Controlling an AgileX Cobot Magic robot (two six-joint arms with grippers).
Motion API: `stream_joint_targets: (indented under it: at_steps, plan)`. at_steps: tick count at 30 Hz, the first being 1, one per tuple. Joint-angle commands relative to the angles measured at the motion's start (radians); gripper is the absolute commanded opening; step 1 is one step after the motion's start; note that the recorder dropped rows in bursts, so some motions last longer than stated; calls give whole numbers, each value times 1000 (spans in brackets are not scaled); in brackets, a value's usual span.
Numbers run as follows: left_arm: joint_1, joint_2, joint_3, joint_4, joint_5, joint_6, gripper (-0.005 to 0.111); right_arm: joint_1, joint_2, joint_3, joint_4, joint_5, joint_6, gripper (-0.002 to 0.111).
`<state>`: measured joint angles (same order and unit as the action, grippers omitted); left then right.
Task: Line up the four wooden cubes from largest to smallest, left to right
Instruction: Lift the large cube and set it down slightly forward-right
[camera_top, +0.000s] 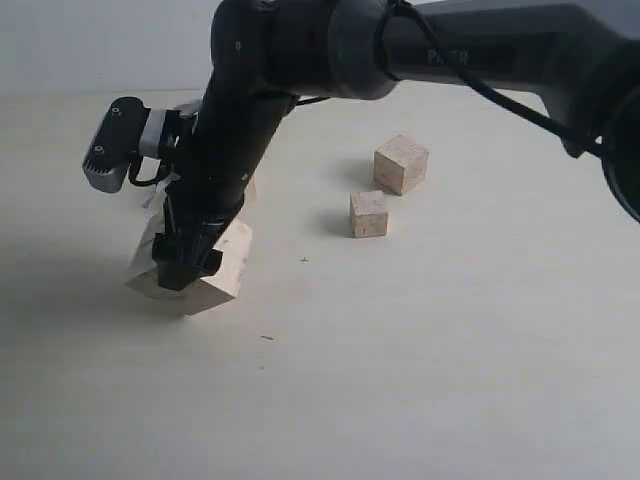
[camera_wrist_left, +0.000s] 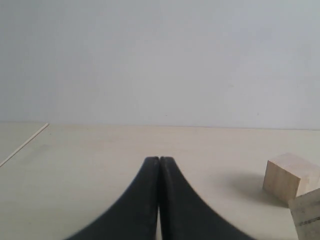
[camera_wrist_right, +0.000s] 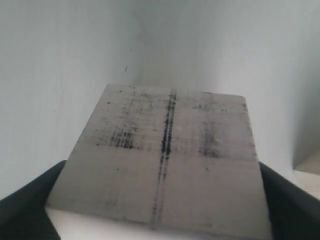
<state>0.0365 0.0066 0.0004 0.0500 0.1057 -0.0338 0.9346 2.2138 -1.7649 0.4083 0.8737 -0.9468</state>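
Observation:
I should use my right gripper to turn the largest wooden cube (camera_top: 228, 263) square, because it slants crooked over the tabletop (camera_top: 165, 310). I should set it down flat before I open the gripper for the next cube.
My right arm reaches across to the left side, and my right gripper (camera_top: 187, 262) is shut on the largest wooden cube (camera_top: 222, 278). That cube sits tilted, low over the table. In the right wrist view its dark-streaked top (camera_wrist_right: 165, 150) fills the space between the black fingers (camera_wrist_right: 30, 205). A mid-sized cube (camera_top: 401, 164) and a smaller cube (camera_top: 369, 213) stand apart at the centre right. A sliver of pale wood (camera_top: 249, 188) shows behind the arm. My left gripper (camera_wrist_left: 159, 161) is shut on nothing, and a pale cube (camera_wrist_left: 290, 176) stands on the table beyond its tips and off to one side.
The pale table (camera_top: 430, 360) carries only the cubes. The right arm's wrist camera housing (camera_top: 113, 145) juts out at the left. A grey marked corner (camera_wrist_left: 306, 214) pokes into the left wrist view beside the cube. A table edge (camera_wrist_left: 25, 144) runs diagonally there.

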Motion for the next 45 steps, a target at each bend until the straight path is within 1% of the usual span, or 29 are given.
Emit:
stream_joint_targets:
  at_steps: [1,4,6,12,15,19,22,24,26,31,34,37,39,45]
  plan:
    - [2,-7,0,-6,-2,-1,3,-5,-5,44,182,-147,-182,0]
    - [2,-7,0,-6,-2,-1,3,-5,9,44,313,-144,-310,0]
    - [2,-7,0,-6,-2,-1,3,-5,23,44,313,-155,-327,0]
    - [2,-7,0,-6,-2,-1,3,-7,59,44,234,-107,-320,0]
    - [2,-7,0,-6,-2,-1,3,-7,66,44,147,-105,-256,0]
    - [2,-7,0,-6,-2,-1,3,-7,66,44,-11,-111,-94,0]
    - [2,-7,0,-6,-2,-1,3,-5,66,44,-53,-137,-19,2]
    - [2,-7,0,-6,-2,-1,3,-5,68,44,-53,-154,-17,8]
    - [2,-7,0,-6,-2,-1,3,2,69,44,-49,-173,-17,18]
    - [2,-7,0,-6,-2,-1,3,8,69,44,-58,-156,-47,49]
    - [2,-7,0,-6,-2,-1,3,8,69,44,-58,-143,-74,65]
    - [2,-7,0,-6,-2,-1,3,8,69,44,-58,-156,-74,76]
    - [2,-7,0,-6,-2,-1,3,8,63,42,-54,-167,-74,80]
    - [2,-7,0,-6,-2,-1,3,8,22,34,-25,-173,-18,100]
